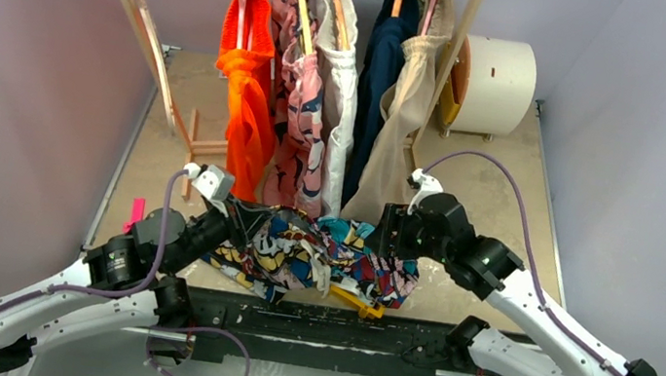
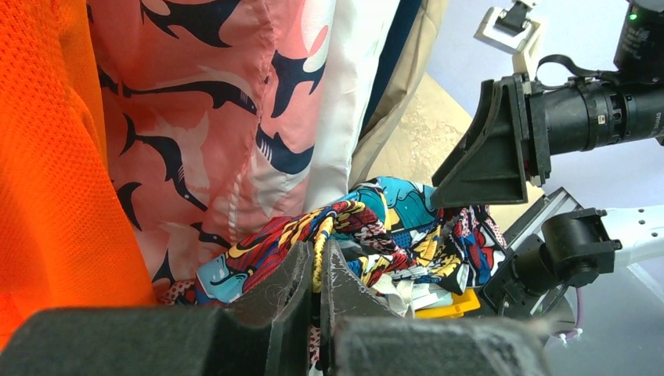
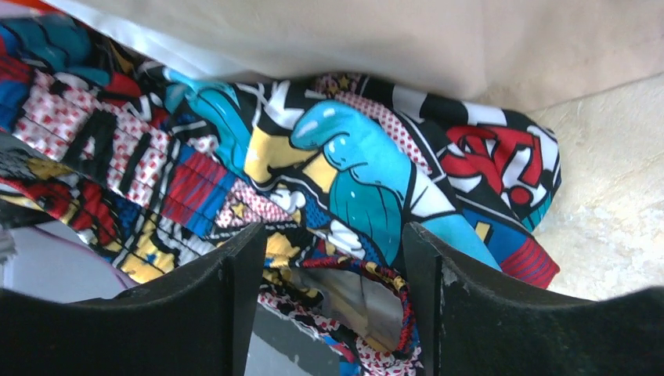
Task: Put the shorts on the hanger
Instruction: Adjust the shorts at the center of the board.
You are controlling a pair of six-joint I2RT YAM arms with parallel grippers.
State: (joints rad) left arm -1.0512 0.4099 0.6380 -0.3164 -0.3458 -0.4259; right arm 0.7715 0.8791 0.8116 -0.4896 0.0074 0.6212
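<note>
I should expect a hidden yellow tray with something white in it when I lift the comic-print shorts (image 1: 287,244), because a yellow piece (image 1: 358,303) sticks out under them.
The comic-print shorts (image 1: 320,255) lie bunched at the table's near edge, under the hanging clothes. My left gripper (image 1: 241,221) is at their left end and shut on a yellow-and-red fold of their edge (image 2: 319,251). My right gripper (image 1: 383,234) is at their right end. In the right wrist view it is open (image 3: 333,235), its jaws astride a red-and-yellow hem of the shorts (image 3: 352,164) without pinching it. The right arm's gripper also shows over the shorts (image 2: 391,211) in the left wrist view. A tray is partly in view, yellow, under the front of the shorts.
A wooden rack (image 1: 149,34) at the back holds an orange garment (image 1: 247,107), a pink patterned one (image 1: 302,135), and white, navy and beige ones (image 1: 396,128) just behind the shorts. A white drum (image 1: 496,85) stands back right. A yellow piece (image 1: 357,302) of the tray pokes out under the shorts.
</note>
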